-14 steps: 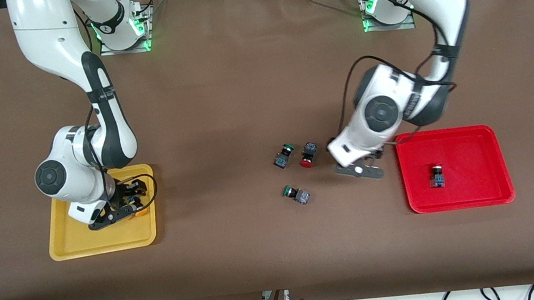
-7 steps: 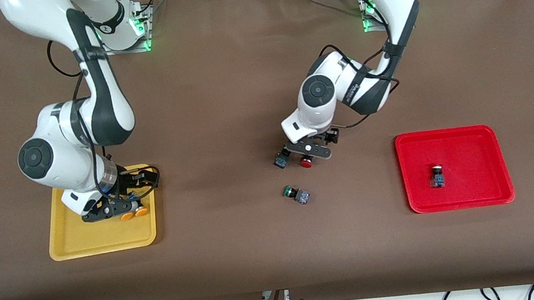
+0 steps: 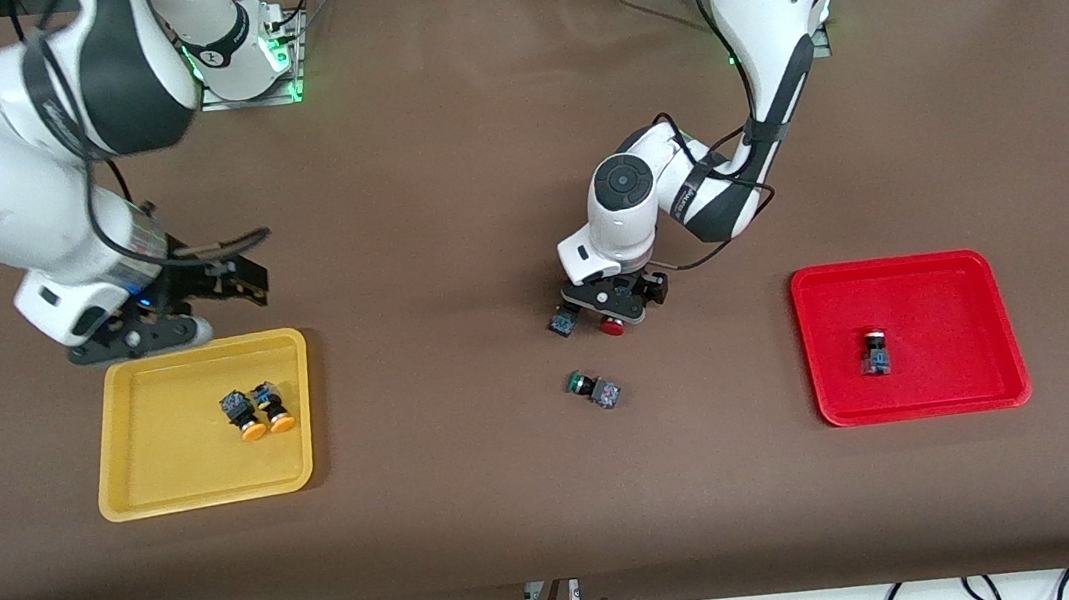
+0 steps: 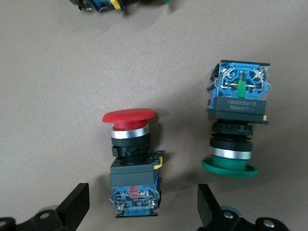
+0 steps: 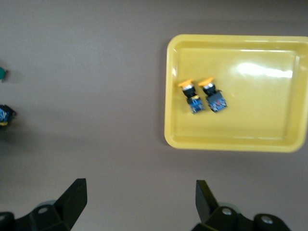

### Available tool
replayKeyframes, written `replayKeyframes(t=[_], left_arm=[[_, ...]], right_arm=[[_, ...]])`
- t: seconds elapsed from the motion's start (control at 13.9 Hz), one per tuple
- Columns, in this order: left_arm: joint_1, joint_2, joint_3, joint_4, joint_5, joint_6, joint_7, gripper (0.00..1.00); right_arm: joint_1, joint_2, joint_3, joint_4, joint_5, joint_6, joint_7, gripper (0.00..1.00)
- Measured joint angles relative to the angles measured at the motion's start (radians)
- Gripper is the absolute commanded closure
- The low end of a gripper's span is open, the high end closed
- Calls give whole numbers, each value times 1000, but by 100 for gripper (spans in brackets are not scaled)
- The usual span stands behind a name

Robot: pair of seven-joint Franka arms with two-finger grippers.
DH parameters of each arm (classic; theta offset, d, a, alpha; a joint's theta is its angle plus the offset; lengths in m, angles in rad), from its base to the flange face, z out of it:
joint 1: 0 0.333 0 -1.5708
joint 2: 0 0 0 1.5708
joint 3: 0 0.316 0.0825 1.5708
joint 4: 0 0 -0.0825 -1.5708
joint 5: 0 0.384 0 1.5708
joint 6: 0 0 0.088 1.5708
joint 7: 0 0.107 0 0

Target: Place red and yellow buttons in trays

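Note:
The red button [image 4: 135, 166] has an open gap [image 4: 185, 139] between it and the green-capped button beside it, so I expect the red button to rise alone when the robot lifts it.
My left gripper [image 3: 608, 307] is open and low over a red button [image 4: 132, 163] that lies on the table, one finger on each side of its blue block without touching it. In the front view only the button's red cap [image 3: 611, 325] shows under the hand. A second red button [image 3: 873, 352] lies in the red tray [image 3: 956, 292]. Two yellow buttons [image 3: 248, 416] [image 3: 275, 408] lie side by side in the yellow tray [image 3: 171, 462]. My right gripper [image 3: 136, 338] is open and empty, up over the table beside that tray's rim; its wrist view shows the tray [image 5: 260, 106] and both buttons [image 5: 191, 95] [image 5: 213, 94].
One green-capped button [image 3: 561, 322] lies right beside the red button on the table and close to my left gripper's finger [image 4: 207, 207]; it also shows in the left wrist view [image 4: 236, 125]. Another green-capped button [image 3: 593, 389] lies nearer to the front camera.
My right gripper has let go of a yellow button in the yellow tray and risen off it. My left gripper has crossed from beside the red tray and come down over the red button.

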Motion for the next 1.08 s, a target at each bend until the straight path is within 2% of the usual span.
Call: replayKeyframes(t=[0.22, 0.29, 0.36, 0.43, 0.65, 0.72, 0.87, 1.08], left_arm=[[2, 0, 2, 2, 25, 3, 0, 80], [2, 0, 2, 4, 25, 4, -1, 89], [2, 0, 2, 8, 25, 5, -1, 91], [4, -1, 3, 11, 25, 5, -1, 94], [39, -29, 16, 21, 26, -8, -2, 100], [71, -51, 18, 25, 26, -26, -2, 100], [150, -103, 20, 28, 26, -67, -2, 100], [279, -172, 20, 29, 29, -205, 38, 100]], right_arm=[[-5, -53, -4, -9, -35, -60, 0, 0], [-14, -57, 1, -12, -41, -66, 0, 0], [-43, -57, 29, -13, -48, -68, 0, 0], [-105, -57, 93, -14, -58, -68, 0, 0], [-379, -63, 370, -14, -101, -68, 0, 0], [-441, -66, 429, -14, -107, -69, 0, 0], [-489, -75, 470, -14, -110, -73, -1, 0], [-492, -91, 476, -14, -111, -76, -1, 0]])
